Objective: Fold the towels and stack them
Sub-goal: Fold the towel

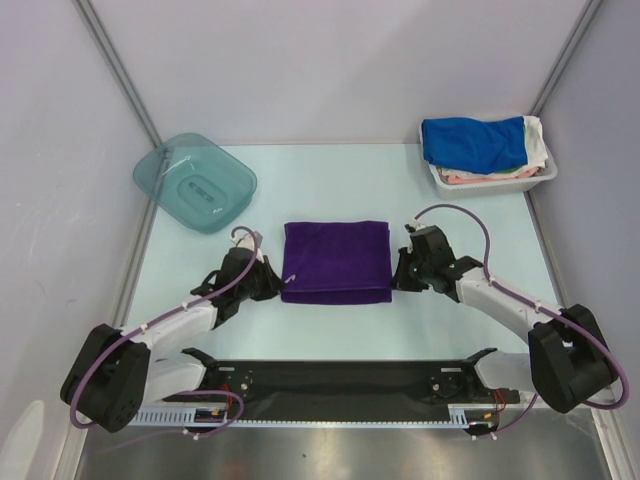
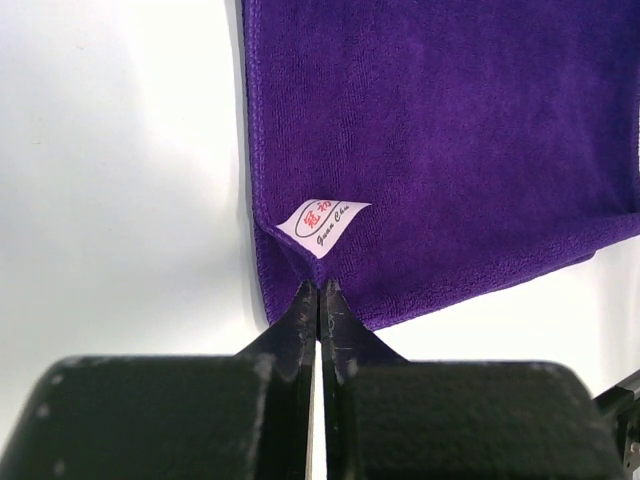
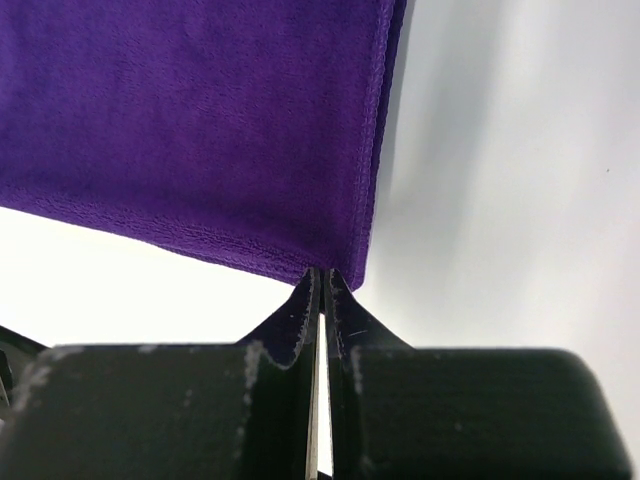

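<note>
The purple towel's top layer [image 1: 336,289] runs straight, parallel to the bottom layer's edge [image 1: 370,300]. My right gripper should keep lowering the top layer's corner until both edges meet.
A dark purple towel [image 1: 335,260] is being folded at the middle of the table, its near edge held up off the table by both grippers. My left gripper [image 1: 275,285] is shut on its near left corner; in the left wrist view the tips [image 2: 318,288] pinch the purple towel [image 2: 450,150] just below its white tag [image 2: 322,222]. My right gripper [image 1: 398,275] is shut on the near right corner, where its tips [image 3: 322,275] meet the edge of the purple towel [image 3: 200,120]. A royal blue towel [image 1: 473,142] sits folded in the bin at the back right.
A white bin [image 1: 548,172] at the back right holds the blue towel on top of a white cloth and a pinkish item. A teal translucent tub [image 1: 195,182] lies at the back left. Grey walls close in the table's sides and back.
</note>
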`<state>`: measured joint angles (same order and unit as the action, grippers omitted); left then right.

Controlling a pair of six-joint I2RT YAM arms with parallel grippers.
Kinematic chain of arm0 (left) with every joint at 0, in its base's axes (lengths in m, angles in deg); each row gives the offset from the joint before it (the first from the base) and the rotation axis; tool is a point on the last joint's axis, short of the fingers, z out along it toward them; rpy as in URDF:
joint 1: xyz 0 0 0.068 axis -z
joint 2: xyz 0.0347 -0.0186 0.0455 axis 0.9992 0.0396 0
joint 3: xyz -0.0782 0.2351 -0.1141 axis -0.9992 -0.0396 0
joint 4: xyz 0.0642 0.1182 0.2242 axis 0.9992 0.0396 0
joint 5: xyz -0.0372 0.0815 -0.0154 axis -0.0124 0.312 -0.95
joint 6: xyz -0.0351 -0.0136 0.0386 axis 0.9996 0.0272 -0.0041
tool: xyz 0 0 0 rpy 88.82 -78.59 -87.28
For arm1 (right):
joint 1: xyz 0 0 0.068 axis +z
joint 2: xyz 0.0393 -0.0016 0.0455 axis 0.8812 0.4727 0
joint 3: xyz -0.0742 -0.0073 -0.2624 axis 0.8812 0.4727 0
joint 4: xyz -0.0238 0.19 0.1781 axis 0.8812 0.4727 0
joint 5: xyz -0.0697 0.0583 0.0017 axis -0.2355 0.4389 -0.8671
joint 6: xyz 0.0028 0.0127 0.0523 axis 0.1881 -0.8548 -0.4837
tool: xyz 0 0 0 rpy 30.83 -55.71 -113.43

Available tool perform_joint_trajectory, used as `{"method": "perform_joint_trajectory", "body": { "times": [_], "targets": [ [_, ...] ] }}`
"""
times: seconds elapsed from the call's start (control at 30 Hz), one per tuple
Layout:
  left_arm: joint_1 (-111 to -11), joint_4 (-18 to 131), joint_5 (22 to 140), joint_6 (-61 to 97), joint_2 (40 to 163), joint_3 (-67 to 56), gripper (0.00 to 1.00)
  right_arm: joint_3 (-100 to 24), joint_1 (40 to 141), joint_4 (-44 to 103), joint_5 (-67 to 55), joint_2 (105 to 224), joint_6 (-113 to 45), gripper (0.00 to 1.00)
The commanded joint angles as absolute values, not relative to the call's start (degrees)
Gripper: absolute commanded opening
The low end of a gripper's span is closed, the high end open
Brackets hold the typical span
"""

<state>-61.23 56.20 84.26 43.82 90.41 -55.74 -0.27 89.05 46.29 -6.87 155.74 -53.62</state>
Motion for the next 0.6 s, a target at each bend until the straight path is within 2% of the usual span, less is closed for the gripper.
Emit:
{"method": "perform_joint_trajectory", "body": {
  "times": [0.0, 0.57],
  "targets": [
    [-61.01, 55.48, 84.68, 42.91, 89.51, -56.54, 0.00, 0.64, 89.38, 45.32, -8.60, 154.44, -54.12, 0.00],
    [-60.92, 54.86, 84.24, 42.82, 89.78, -58.12, 0.00, 3.28, 91.14, 44.44, -9.39, 154.27, -55.27, 0.00]
  ]
}}
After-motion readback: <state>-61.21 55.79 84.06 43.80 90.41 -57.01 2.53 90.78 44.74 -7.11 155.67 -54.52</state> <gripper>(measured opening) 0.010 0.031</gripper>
